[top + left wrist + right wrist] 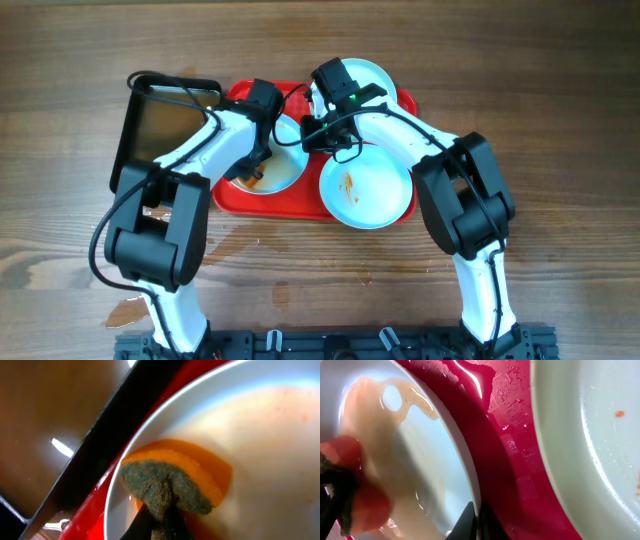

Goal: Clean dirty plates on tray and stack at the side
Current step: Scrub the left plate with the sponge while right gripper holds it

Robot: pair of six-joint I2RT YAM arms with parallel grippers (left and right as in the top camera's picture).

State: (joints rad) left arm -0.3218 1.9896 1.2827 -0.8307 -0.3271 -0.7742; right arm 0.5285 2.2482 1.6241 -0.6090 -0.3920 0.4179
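Observation:
The sponge touches the plate's rim [118,471] beside the pan while smears still cover the plate's middle, so the robot's left gripper should wipe back toward the right gripper's side [294,168].
Three pale plates lie on the red tray [232,196]. On the left plate [288,168], my left gripper [256,165] is shut on a sponge [165,482] with a green scouring face and an orange body. The sponge is pressed onto the wet, orange-smeared plate [260,450]. My right gripper [477,522] is shut on that same plate's rim [470,475], one finger inside and one outside. A second plate [365,188] with orange streaks sits front right, and a third [375,75] lies at the back, partly under the right arm.
A black pan [160,120] of brownish water stands against the tray's left end. Wet patches mark the wooden table [560,100] in front of the tray. The red tray floor [507,460] between the plates is wet.

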